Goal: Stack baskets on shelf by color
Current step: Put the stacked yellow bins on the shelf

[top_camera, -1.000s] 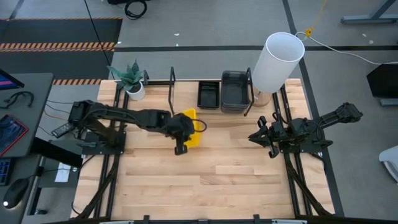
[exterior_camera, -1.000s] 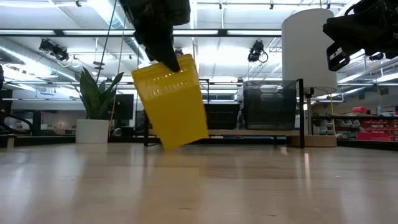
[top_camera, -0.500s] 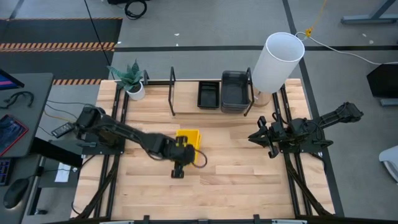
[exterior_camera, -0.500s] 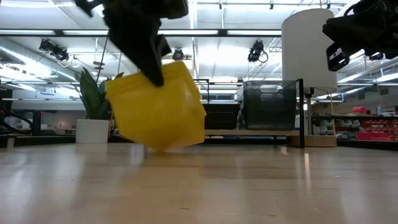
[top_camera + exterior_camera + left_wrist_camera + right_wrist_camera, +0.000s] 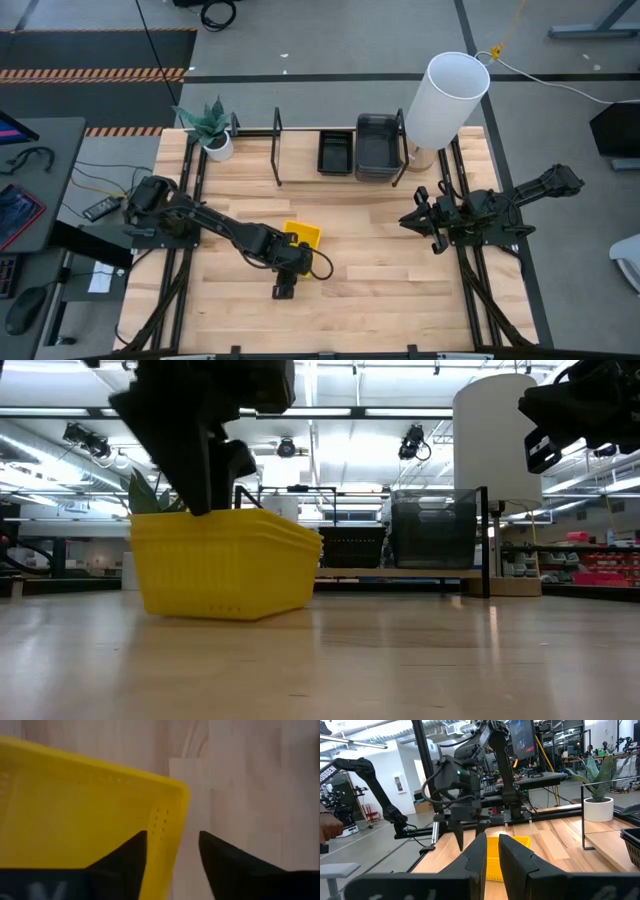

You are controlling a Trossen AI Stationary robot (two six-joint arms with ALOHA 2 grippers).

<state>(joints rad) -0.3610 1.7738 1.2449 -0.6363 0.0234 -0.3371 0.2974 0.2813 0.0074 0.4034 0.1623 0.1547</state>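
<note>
Next, my left gripper lines up with the yellow basket's side (image 5: 167, 837), which slants between its open fingers, and takes hold of the basket's rim (image 5: 181, 817) squarely before lifting.
A yellow basket (image 5: 304, 234) (image 5: 225, 570) stands on its bottom on the table, left of the middle. My left gripper (image 5: 292, 256) (image 5: 172, 840) points down over the basket's near end, open. One finger is inside the basket and one outside its wall (image 5: 167, 815). My right gripper (image 5: 422, 220) (image 5: 491, 842) waits at the table's right side, level, with only a narrow gap between its fingers and nothing in it. On the shelf (image 5: 277, 150) at the far edge sit a black basket (image 5: 335, 153) and grey baskets (image 5: 378, 148). My left gripper stands astride the yellow basket's end wall (image 5: 165, 822), coming from above. A gap shows between the wall and the outer finger (image 5: 220, 860). Whether the inner finger (image 5: 127, 857) touches the wall, I cannot tell.
A tall white cylinder (image 5: 448, 98) stands at the far right, beside the shelf's right end. A potted plant (image 5: 212, 130) is at the far left corner. Bare wood lies near the front edge and between the two arms.
My left gripper has gone toward the table's near edge and down, carrying the yellow basket. The basket hung tilted from the fingers and now stands level on the table. In the low view the fingers now stand apart at its wall.
</note>
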